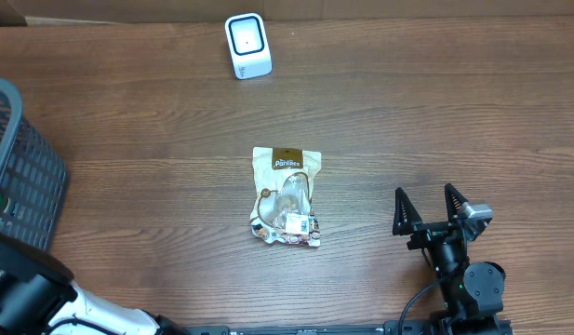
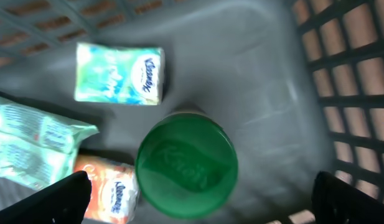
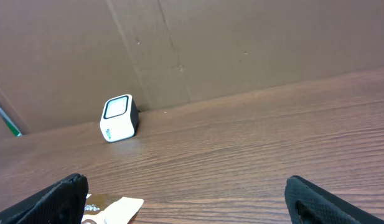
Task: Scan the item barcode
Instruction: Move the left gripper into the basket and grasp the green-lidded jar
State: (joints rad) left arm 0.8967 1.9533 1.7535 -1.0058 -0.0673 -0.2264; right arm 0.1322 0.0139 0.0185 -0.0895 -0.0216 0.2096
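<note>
I should keep lowering my left gripper until its open fingers are on both sides of the lid's rim (image 2: 234, 168), then close them, because the green-lidded can (image 2: 187, 165) stands lid up in line with them.
The item, a cream and brown snack bag (image 1: 287, 197), lies flat mid-table with a small white label near its front edge. Only its top corner (image 3: 114, 208) shows in the right wrist view. The white barcode scanner (image 1: 247, 45) stands at the table's far edge, also visible as scanner (image 3: 119, 118). My right gripper (image 1: 424, 194) is open and empty to the right of the bag, pointing toward the back; in its wrist view the right gripper (image 3: 188, 199) spans bare wood. My left gripper (image 2: 201, 199) is open above the basket's contents, holding nothing.
A grey mesh basket (image 1: 17, 177) stands at the left edge. Inside it are a green-lidded can (image 2: 187, 165), a green tissue pack (image 2: 120, 73), an orange tissue pack (image 2: 114, 190) and a wipes packet (image 2: 30, 146). A cardboard wall (image 3: 241, 43) backs the table.
</note>
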